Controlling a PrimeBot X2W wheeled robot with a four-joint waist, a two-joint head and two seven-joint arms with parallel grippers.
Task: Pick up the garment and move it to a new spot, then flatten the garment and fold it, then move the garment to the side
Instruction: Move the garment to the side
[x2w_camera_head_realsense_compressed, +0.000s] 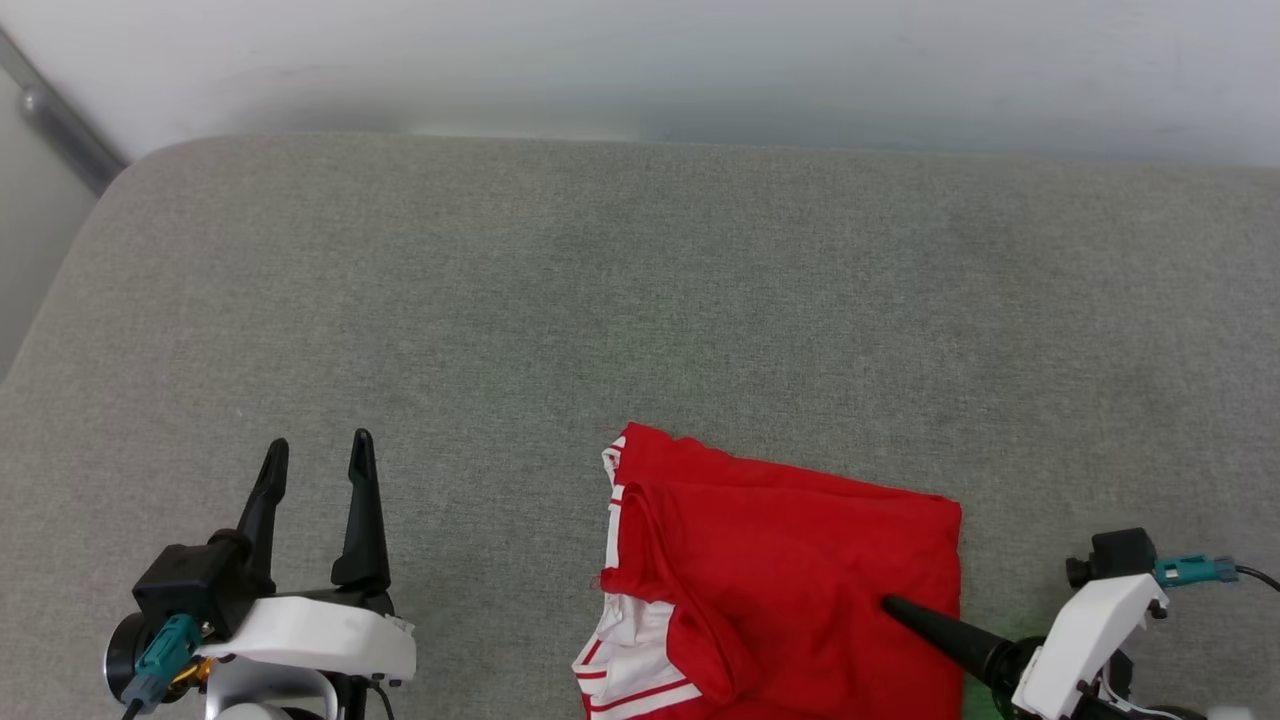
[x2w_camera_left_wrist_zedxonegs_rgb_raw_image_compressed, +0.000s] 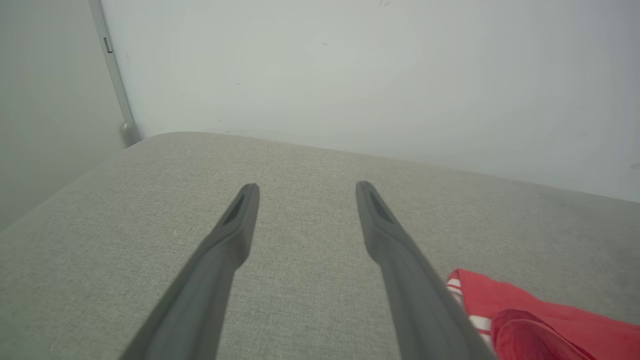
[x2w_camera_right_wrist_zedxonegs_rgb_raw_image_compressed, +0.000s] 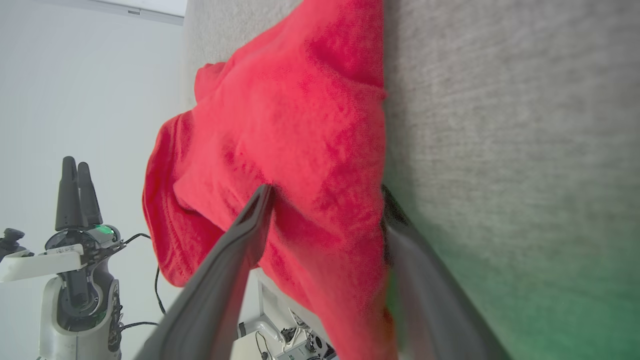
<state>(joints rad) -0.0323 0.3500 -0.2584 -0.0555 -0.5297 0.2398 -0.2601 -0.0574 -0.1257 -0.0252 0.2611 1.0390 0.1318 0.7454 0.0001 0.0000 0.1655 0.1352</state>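
Observation:
My fingers have the garment's folded edge (x2w_camera_head_realsense_compressed: 959, 588) between them, so the whole garment (x2w_camera_head_realsense_compressed: 810, 558) should slide along and stay folded when I pull it aside.
The garment (x2w_camera_head_realsense_compressed: 780, 580) lies bunched and folded over on the near part of the grey cushioned surface (x2w_camera_head_realsense_compressed: 640, 300), plain red side up, with white striped trim at its left edge. My right gripper (x2w_camera_head_realsense_compressed: 905, 612) reaches in from the lower right. It is open, with the garment's right edge (x2w_camera_right_wrist_zedxonegs_rgb_raw_image_compressed: 300, 125) between its jaws: one finger (x2w_camera_right_wrist_zedxonegs_rgb_raw_image_compressed: 250, 225) lies on top of the red cloth, the other (x2w_camera_right_wrist_zedxonegs_rgb_raw_image_compressed: 400, 235) low along the surface. My left gripper (x2w_camera_head_realsense_compressed: 318, 447) stands open and empty over bare surface, well to the left of the garment (x2w_camera_left_wrist_zedxonegs_rgb_raw_image_compressed: 540, 315).
A white wall (x2w_camera_head_realsense_compressed: 700, 60) runs along the far edge of the surface. A grey pole (x2w_camera_head_realsense_compressed: 60, 125) stands at the far left corner. The surface's rounded left edge (x2w_camera_head_realsense_compressed: 60, 290) drops off beside the left arm.

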